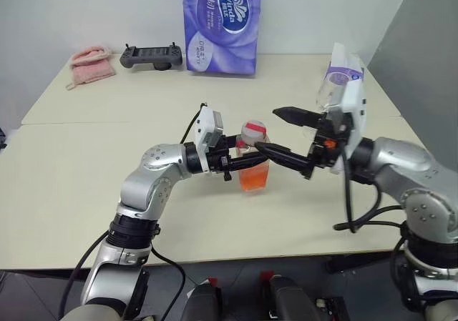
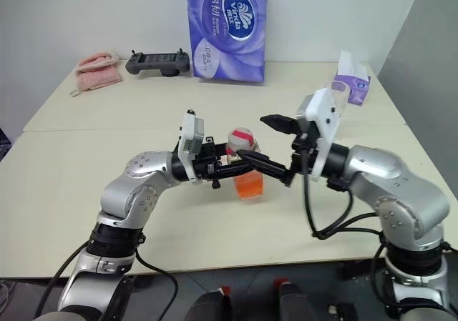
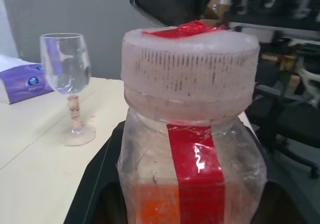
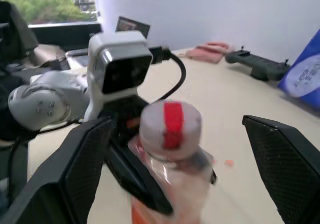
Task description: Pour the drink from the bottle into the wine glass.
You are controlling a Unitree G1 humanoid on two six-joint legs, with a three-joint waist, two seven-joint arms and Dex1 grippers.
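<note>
My open right gripper slants across the bottle's white cap (image 4: 170, 130), so I should close it on the cap (image 1: 254, 130) at this slant before swinging it round to face my left gripper squarely, which will turn the cap.
The bottle (image 1: 255, 165), clear with a white cap (image 4: 170, 123) crossed by a red band, is held upright just above the table near its middle. My left gripper (image 1: 245, 162) is shut on its body from the left. Orange-red drink (image 1: 254, 180) fills its lower part. My right gripper (image 1: 266, 130) is open, with one finger on each side of the cap and neither touching it. The wine glass (image 3: 66, 69) stands upright on the table at the right, beyond my right wrist, and looks empty.
A tall purple tissue pack (image 1: 222, 24) stands at the table's back middle. A black controller (image 1: 150, 55) and a pink cloth (image 1: 91, 65) lie at the back left. A small purple tissue box (image 2: 354, 81) sits behind the glass. A seam crosses the table (image 1: 86, 185).
</note>
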